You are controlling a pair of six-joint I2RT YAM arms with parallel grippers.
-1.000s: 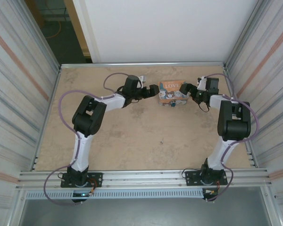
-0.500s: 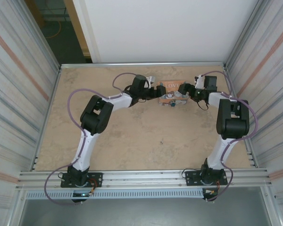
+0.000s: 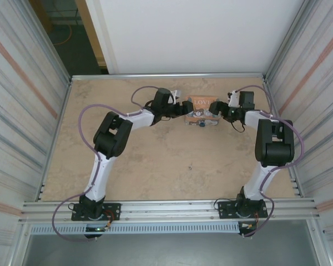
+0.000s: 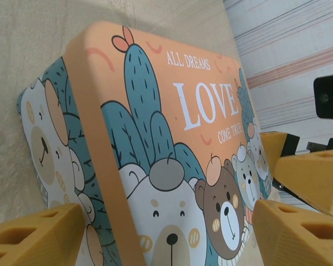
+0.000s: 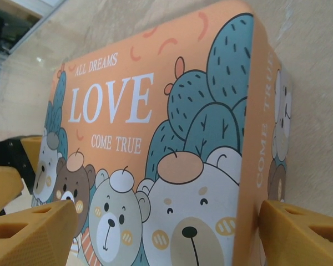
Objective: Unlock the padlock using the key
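Note:
My right gripper should keep guiding the tin box, which sits between my grippers with its padlock [image 3: 202, 123] facing the key [image 3: 190, 167], nearer until the padlock gets near the key.
The orange "LOVE" tin box [image 3: 202, 109] lies at the back middle of the table. A tiny teal padlock [image 3: 201, 123] hangs at the box's near side; I cannot make out a key. My left gripper [image 3: 185, 108] is at the box's left end, its yellow fingers [image 4: 33, 238] on either side of the lid [image 4: 172, 138]. My right gripper [image 3: 217, 108] is at the right end, closed on the box, with its fingers [image 5: 302, 235] straddling the lid [image 5: 155, 127]. Its outer finger touches the box; I cannot tell whether any finger of the left gripper does.
The wooden table [image 3: 155, 160] is walled by corrugated metal panels [image 3: 22, 111] on both sides and a white board [image 3: 188, 33] at the back. A small dark speck [image 3: 190, 164] lies mid-table. The opposite gripper's yellow fingers [image 4: 316, 172] show past the box.
Both grippers have closed in on the tin box from its two ends, the left arm reaching right and the right gripper shifting left. The box has stayed in place.

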